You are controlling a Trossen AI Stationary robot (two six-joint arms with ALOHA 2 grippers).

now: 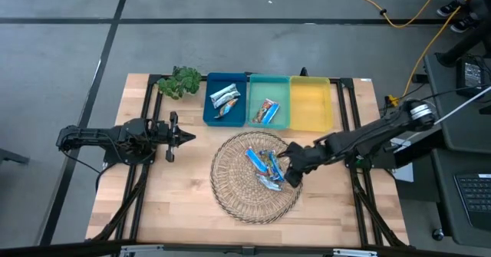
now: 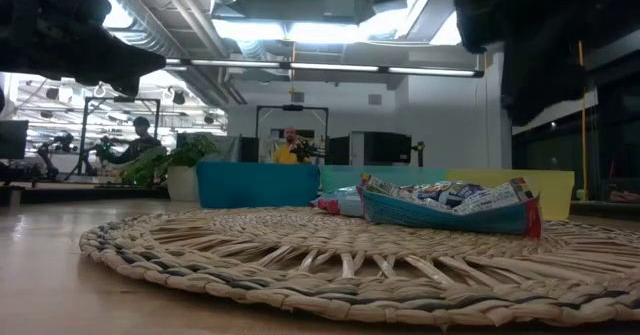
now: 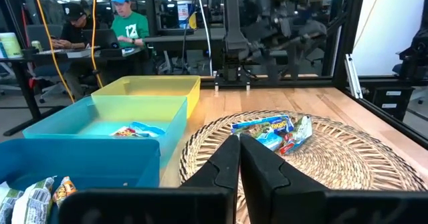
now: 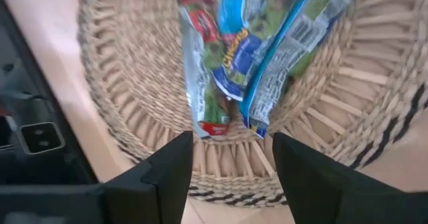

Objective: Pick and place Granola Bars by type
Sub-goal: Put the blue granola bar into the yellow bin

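Observation:
My right gripper should go down next, as the blue-edged bar's near end (image 4: pixel 261 105) sticks out clear of its neighbours toward the gripper's open fingers, until the fingers are on both sides of that end (image 4: pixel 257 120).
Three shiny granola bars (image 1: pixel 265 166), mostly blue and one with red ends (image 4: pixel 204 83), lie in a heap on a round woven mat (image 1: pixel 238 192). They also show in the low view (image 2: pixel 450 200) and the left wrist view (image 3: pixel 274 130). My right gripper (image 4: pixel 231 164) hovers open just over the mat's right part (image 1: pixel 290 169), its fingers standing apart at the near ends of the bars. My left gripper (image 1: pixel 182 136) waits shut left of the mat, its fingers (image 3: pixel 239 164) closed together. More bars lie in the blue bin (image 1: pixel 225 97) and the teal bin (image 1: pixel 266 111).
Three bins stand in a row at the table's far edge: blue (image 1: pixel 211 107), teal (image 1: pixel 282 96), yellow (image 1: pixel 311 103). A green plant (image 1: pixel 180 82) sits left of the blue bin. People sit at desks beyond the table (image 3: pixel 124 23). Bare wood lies near the table's near edge.

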